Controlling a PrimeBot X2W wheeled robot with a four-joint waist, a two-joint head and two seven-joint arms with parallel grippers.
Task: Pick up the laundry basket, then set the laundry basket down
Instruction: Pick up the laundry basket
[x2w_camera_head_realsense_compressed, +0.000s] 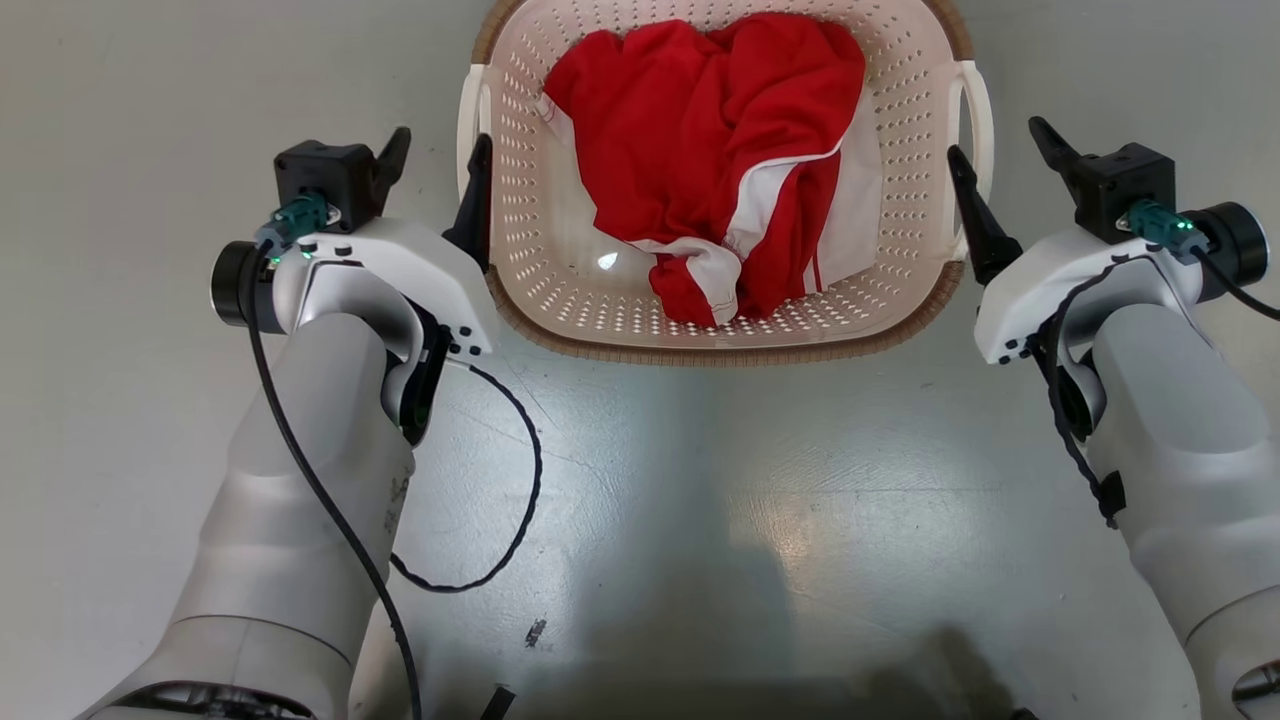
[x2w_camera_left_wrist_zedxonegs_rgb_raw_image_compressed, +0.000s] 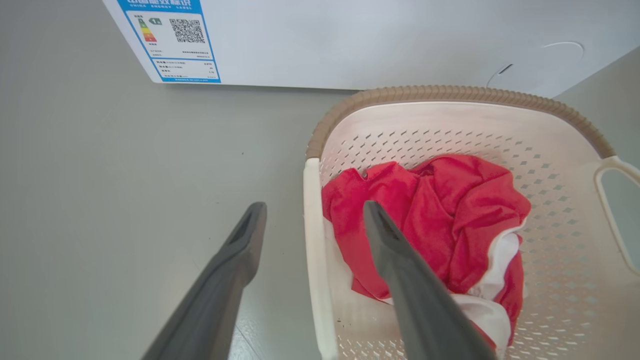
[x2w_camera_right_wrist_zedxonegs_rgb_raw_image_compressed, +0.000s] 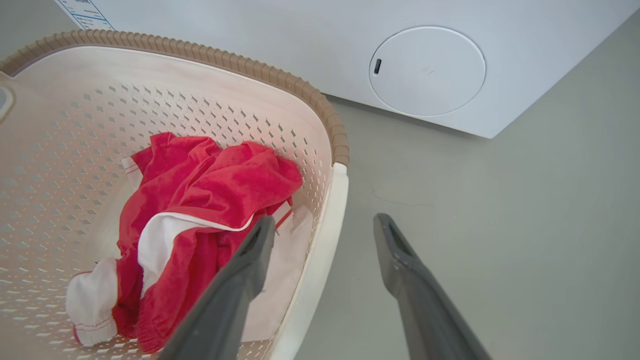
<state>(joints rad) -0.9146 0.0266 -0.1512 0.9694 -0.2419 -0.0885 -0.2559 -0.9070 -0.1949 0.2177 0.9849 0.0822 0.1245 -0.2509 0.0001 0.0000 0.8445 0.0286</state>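
Note:
The red and white garment lies sunk in a heap deep below the brown rim, so it will stay in place and travel along when the robot lifts the laundry basket.
The laundry basket stands on the grey floor at the top middle of the head view, cream and perforated, with a brown rim. A crumpled red and white garment lies inside. My left gripper is open and straddles the basket's left white handle, one finger inside and one outside. My right gripper is open and straddles the right handle the same way. Neither pair of fingers presses on a handle.
A big white washing machine stands just beyond the basket, with a blue energy label and a round hatch. Bare grey floor lies around the basket. A black cable hangs off my left arm.

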